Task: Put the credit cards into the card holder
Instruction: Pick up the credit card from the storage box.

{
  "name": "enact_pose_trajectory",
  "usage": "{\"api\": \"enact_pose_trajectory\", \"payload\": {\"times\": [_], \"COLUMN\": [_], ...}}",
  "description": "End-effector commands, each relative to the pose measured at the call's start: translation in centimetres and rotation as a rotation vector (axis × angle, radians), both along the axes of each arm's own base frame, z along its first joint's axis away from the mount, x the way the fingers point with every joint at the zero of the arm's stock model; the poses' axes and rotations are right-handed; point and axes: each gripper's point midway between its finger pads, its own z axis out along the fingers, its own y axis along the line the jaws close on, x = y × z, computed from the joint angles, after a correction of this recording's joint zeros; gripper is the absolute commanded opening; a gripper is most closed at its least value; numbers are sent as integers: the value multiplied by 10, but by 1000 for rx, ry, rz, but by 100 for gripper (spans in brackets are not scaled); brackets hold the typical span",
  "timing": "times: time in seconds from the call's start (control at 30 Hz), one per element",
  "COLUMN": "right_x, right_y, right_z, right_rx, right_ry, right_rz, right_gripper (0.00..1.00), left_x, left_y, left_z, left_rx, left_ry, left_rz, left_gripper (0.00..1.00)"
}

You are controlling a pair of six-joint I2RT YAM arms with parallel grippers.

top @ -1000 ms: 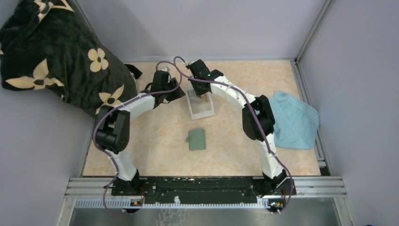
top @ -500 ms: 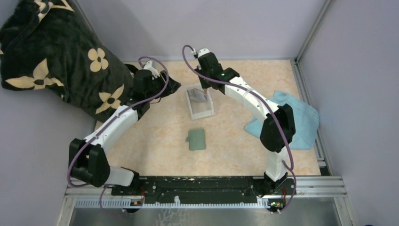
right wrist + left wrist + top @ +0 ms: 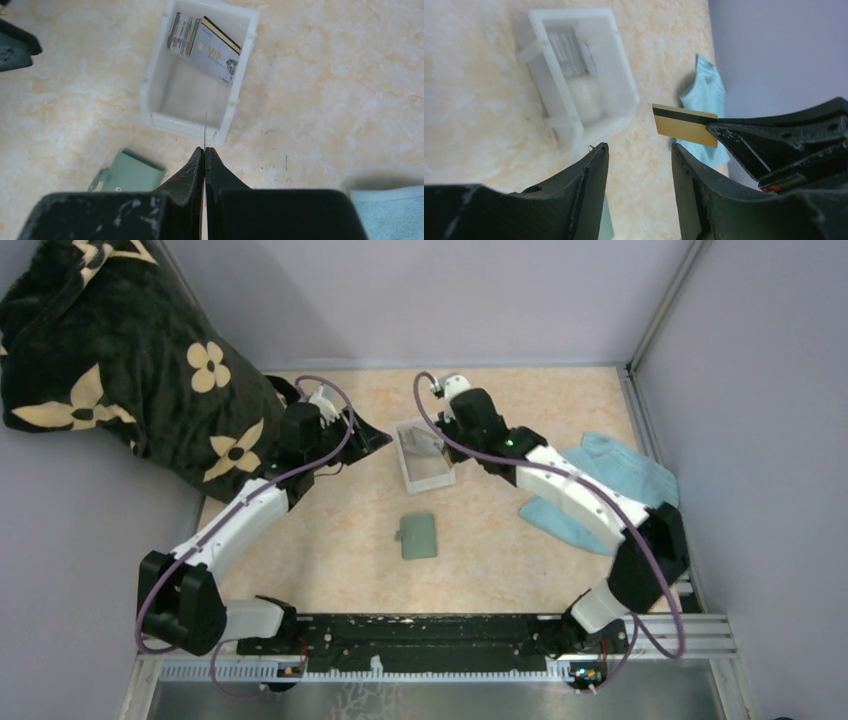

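My left gripper should keep going, open, toward the credit card's loose end (image 3: 670,121), which sticks out clear of my right gripper, and close around that end.
My right gripper (image 3: 205,149) is shut on an orange-yellow credit card with a black stripe (image 3: 685,125). It holds the card in the air above the near end of the white tray (image 3: 408,472). In the right wrist view the card (image 3: 205,127) shows edge-on as a thin line. More credit cards (image 3: 205,45) stand stacked at the tray's far end. The grey-green card holder (image 3: 418,536) lies closed on the table in front of the tray and also shows in the right wrist view (image 3: 130,172). My left gripper (image 3: 640,150) is open and empty, just left of the tray (image 3: 574,125).
A light blue towel (image 3: 620,490) lies at the right, partly under the right arm. A dark flowered blanket (image 3: 120,360) fills the far left corner, close behind the left arm. Walls and a metal frame ring the table.
The right arm has swung its elbow out to the right while its gripper stayed over the tray, holding the card. The left arm swung its elbow out to the left and its gripper rose, staying just left of the tray.
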Motion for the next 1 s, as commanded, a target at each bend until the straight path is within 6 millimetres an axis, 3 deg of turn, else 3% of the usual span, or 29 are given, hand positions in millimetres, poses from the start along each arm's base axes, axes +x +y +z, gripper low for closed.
{"api": "enact_pose_trajectory", "payload": {"times": [0.0, 0.37, 0.63, 0.83, 0.97], "right_x": [-32, -115, -156, -178, -187], "right_y": [-2, -1, 0, 10, 12], "right_z": [49, 83, 92, 90, 93], "right_rx": [131, 82, -22, -74, -84], "right_ry": [-198, -528, -690, -745, -765], "right_rz": [68, 96, 95, 123, 137], "right_gripper": [0, 0, 0, 0, 0], "left_x": [-40, -117, -150, -163, -164], "left_y": [-23, -59, -71, -81, -78], "left_z": [23, 36, 45, 49, 47], "left_rx": [-160, -343, -400, -403, -384], "left_ry": [67, 339, 428, 454, 456], "left_rz": [-121, -224, -269, -305, -278], "left_gripper": [56, 55, 55, 55, 56]}}
